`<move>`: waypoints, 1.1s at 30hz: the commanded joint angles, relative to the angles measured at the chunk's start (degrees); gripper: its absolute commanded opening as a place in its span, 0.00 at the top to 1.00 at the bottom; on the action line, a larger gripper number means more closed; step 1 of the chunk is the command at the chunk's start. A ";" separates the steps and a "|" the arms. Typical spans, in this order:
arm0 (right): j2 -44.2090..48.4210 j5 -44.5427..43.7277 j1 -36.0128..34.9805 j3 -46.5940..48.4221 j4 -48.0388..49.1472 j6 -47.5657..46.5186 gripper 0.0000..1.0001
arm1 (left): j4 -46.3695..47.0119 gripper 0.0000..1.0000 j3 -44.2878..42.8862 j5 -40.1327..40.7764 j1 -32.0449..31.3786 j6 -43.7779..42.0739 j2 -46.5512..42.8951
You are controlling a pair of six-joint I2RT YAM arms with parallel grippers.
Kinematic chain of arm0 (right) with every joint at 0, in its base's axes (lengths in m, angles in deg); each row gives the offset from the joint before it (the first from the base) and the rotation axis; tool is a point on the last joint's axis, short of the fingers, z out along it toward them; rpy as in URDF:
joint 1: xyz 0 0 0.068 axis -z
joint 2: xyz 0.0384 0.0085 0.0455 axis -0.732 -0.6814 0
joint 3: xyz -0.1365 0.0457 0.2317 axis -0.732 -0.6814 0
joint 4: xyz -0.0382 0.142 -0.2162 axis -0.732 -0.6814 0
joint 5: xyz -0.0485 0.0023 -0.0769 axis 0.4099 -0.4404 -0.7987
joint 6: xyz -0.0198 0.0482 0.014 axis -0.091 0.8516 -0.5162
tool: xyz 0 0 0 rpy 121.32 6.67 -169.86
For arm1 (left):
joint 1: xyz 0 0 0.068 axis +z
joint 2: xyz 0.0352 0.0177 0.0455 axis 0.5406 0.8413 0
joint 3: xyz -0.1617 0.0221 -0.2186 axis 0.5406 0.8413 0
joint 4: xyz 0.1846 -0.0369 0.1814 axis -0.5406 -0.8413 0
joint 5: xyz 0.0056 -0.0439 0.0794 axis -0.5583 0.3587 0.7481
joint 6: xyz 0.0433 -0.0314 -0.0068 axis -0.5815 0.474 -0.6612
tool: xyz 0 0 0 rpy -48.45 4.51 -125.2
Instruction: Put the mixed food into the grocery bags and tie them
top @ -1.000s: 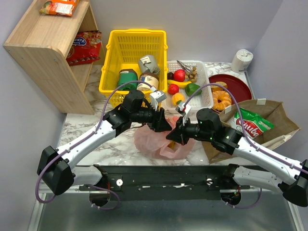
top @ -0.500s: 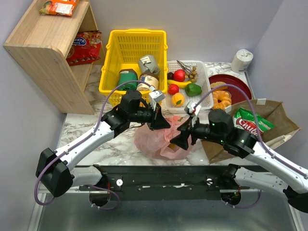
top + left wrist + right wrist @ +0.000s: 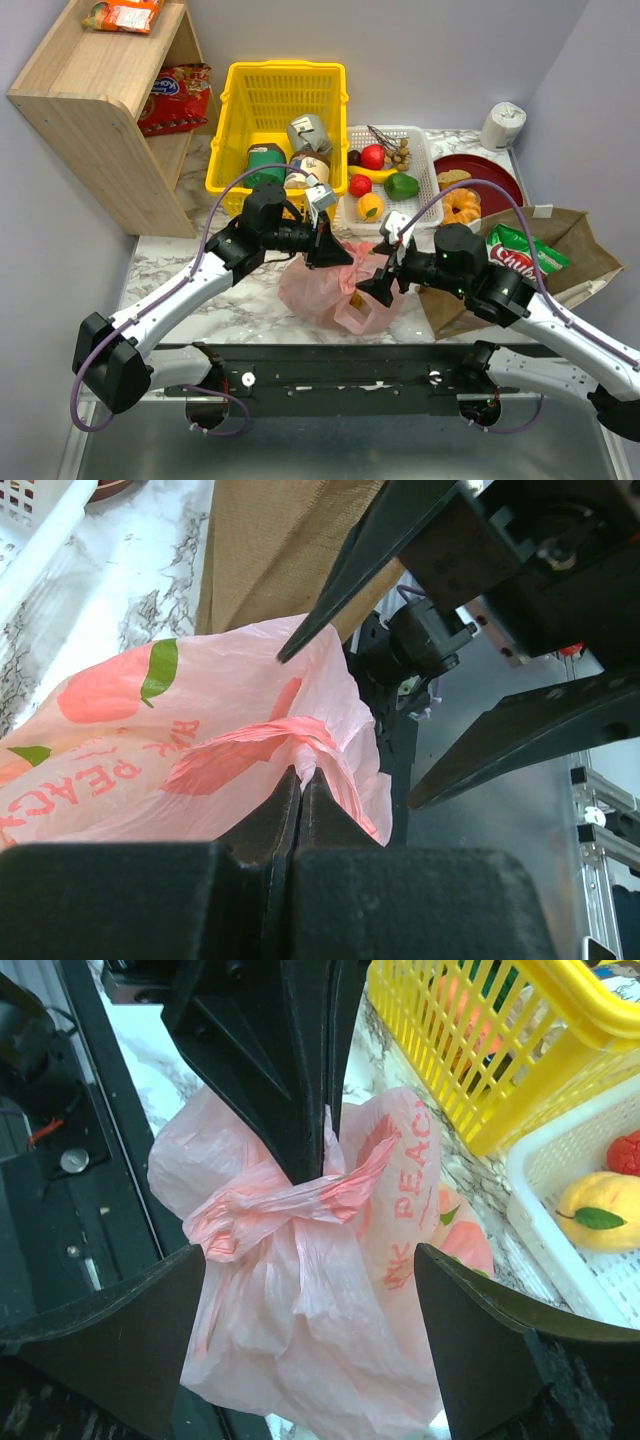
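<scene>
My left gripper alone is pinching the pink bag's twisted handle [image 3: 270, 1208]. So my right gripper should hold the gathered plastic [image 3: 318, 1275] across from it before my left gripper changes its hold.
The pink plastic grocery bag [image 3: 325, 292] sits on the marble between my arms, its handles twisted into a knot. My left gripper [image 3: 338, 257] is shut on that twisted handle [image 3: 290, 735], pinching it at the fingertips [image 3: 300, 777]. My right gripper [image 3: 378, 276] is open, and its fingers [image 3: 120, 1330] straddle the bag [image 3: 320, 1360] without touching it. The brown paper bag [image 3: 570, 245] lies at the right with the green crisp packet [image 3: 520, 255] in its mouth. A small orange fruit [image 3: 371, 205] lies in the white tray [image 3: 425, 205].
A yellow basket [image 3: 283, 85] with tins and jars stands behind the bag. The white tray also holds red and green produce. A red plate [image 3: 495, 178] with pastries is at the right, a wooden shelf [image 3: 90, 100] with snack packets at the left, a paper roll [image 3: 503, 123] at the back right.
My left gripper closed on the bag's twisted handle. My right gripper let go of the handle, opened wide and drew back slightly to the right.
</scene>
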 commanded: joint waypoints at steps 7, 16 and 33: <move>-5.21 -0.80 -3.78 -2.22 -0.56 -3.34 0.09 | 2.62 1.00 0.69 -2.87 1.43 0.56 -0.83; -7.41 -17.14 -4.13 -1.52 -4.35 0.70 0.47 | 2.71 1.00 1.21 -5.24 1.79 -0.85 -1.53; -7.59 -18.66 1.40 6.04 -6.98 10.37 0.99 | -5.11 1.00 2.53 9.76 -6.30 -14.20 -6.54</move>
